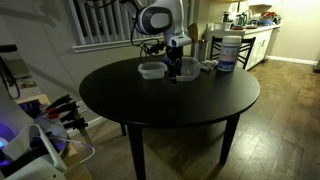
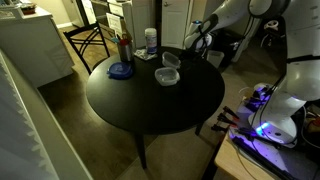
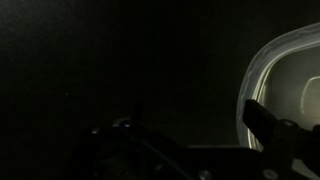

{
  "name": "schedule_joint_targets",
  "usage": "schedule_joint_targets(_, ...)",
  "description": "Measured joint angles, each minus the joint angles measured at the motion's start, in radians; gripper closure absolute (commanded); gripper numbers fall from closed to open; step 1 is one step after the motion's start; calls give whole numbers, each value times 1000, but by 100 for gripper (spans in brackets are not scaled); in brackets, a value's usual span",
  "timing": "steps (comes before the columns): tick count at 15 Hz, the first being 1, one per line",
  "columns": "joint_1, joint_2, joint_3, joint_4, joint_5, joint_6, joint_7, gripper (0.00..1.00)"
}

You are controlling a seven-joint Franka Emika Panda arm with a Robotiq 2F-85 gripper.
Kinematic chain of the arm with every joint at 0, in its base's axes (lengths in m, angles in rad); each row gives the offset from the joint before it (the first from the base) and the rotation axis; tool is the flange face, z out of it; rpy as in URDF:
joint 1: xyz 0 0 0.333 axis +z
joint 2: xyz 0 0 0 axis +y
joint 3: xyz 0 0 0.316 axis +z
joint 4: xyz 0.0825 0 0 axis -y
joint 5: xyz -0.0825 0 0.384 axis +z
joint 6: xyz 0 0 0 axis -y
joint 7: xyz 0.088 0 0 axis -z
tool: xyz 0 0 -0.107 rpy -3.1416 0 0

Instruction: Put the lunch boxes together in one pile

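My open gripper needs to move toward the lunch box until both fingers are on either side of the lunch box's rim, and only then close. The lunch box's clear rim is close against one of the fingers.
Two clear lunch boxes stand on the round black table (image 1: 170,100). One lunch box (image 1: 152,69) lies nearer the table's middle and shows again in an exterior view (image 2: 167,76). The second lunch box (image 1: 188,69) sits beside it and also appears in an exterior view (image 2: 171,61). I cannot make out a third. My gripper (image 1: 175,64) hangs low just behind and between them, at the robot's side of the table (image 2: 192,45). In the dark wrist view its fingers (image 3: 195,130) are spread, and the right one is beside a clear lunch box rim (image 3: 270,70). Nothing is held.
A tall white tub with a white lid (image 1: 227,50) stands at the table's edge and shows in both exterior views (image 2: 150,40). A small flat blue lunch box lid and a metal holder with kitchen utensils are near it. A chair (image 2: 90,40) stands beyond the table.
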Motion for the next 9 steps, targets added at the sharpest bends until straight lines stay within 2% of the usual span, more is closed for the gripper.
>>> schedule_joint_targets(4,-9,77,1,94,20,-1,-3,0)
schedule_joint_targets(9,-9,78,26,131,32,-1,-29,0)
